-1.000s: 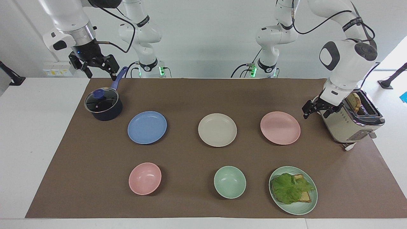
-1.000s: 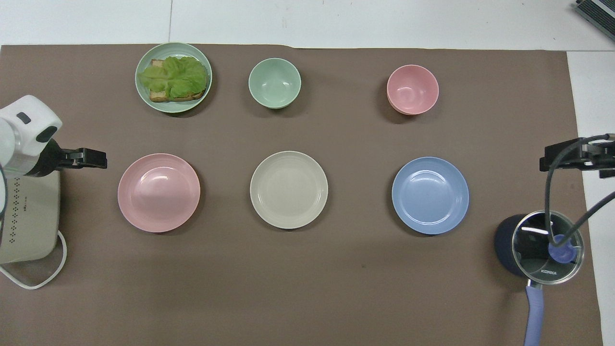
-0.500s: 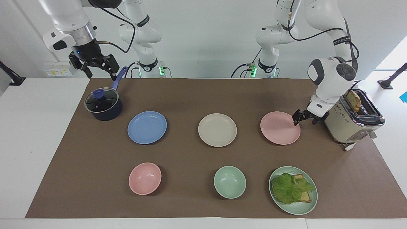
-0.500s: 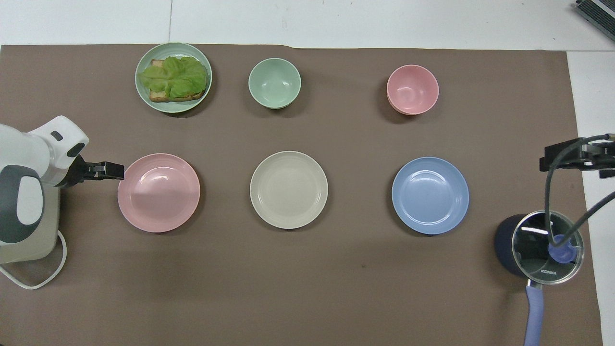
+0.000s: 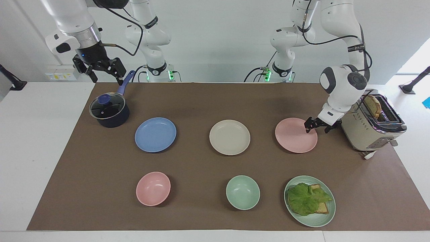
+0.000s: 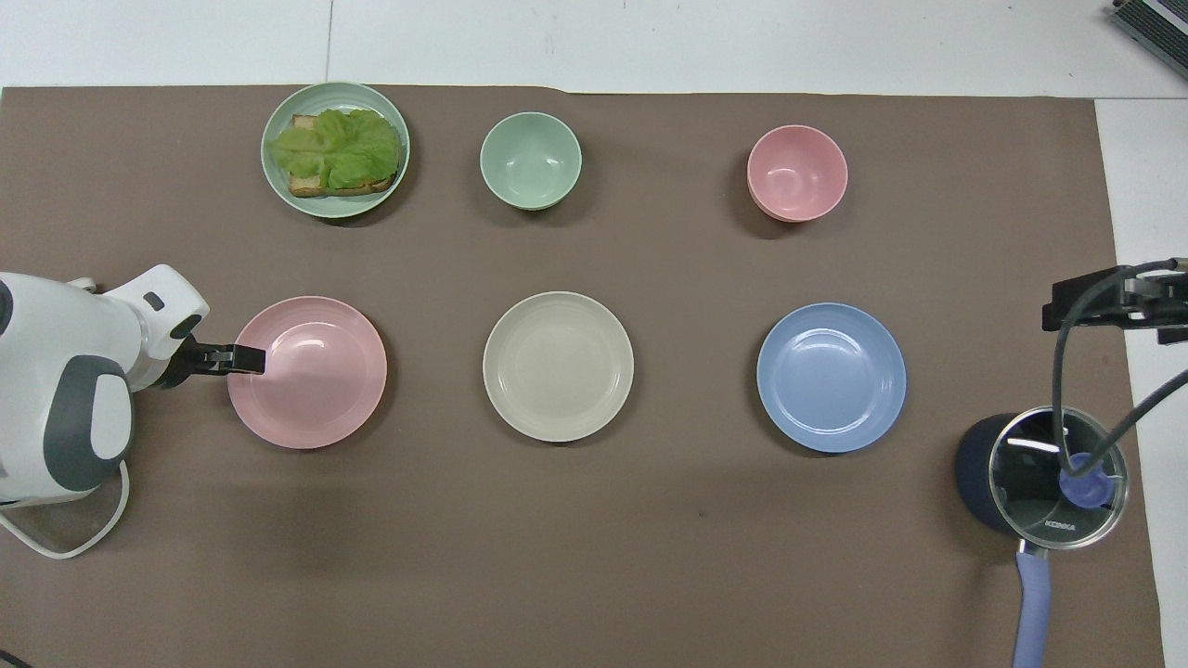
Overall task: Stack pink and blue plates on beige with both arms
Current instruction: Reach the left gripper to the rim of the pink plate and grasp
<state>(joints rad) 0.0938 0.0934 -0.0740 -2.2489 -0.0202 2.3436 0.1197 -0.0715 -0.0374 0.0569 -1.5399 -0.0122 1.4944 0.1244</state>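
Observation:
My gripper is going to lower the pink plate (image 6: 307,372). The pink plate will then hide the beige plate, because the beige plate's rim (image 6: 623,367) is as wide as the pink plate.
Three equal plates lie in a row on the brown mat: the pink plate (image 5: 294,136) (image 6: 311,380) toward the left arm's end, the beige plate (image 5: 229,137) (image 6: 558,366) in the middle, the blue plate (image 5: 155,134) (image 6: 831,377) toward the right arm's end. My left gripper (image 5: 316,129) (image 6: 251,358) is low at the pink plate's rim on the toaster's side. It is open, with one finger over the plate and the other outside the rim. My right gripper (image 5: 105,79) (image 6: 1053,315) waits open high in the air by the blue plate's outer side, holding nothing.
A lidded dark saucepan (image 5: 109,112) sits beside the blue plate. A cream toaster (image 5: 373,129) with bread stands beside the pink plate, close to the left arm. Farther from the robots are a pink bowl (image 5: 153,188), a green bowl (image 5: 242,192) and a green plate (image 5: 322,220) with lettuce on toast.
My left gripper has swung away from the toaster and come down to the pink plate's rim. The right arm and all the plates have stayed put.

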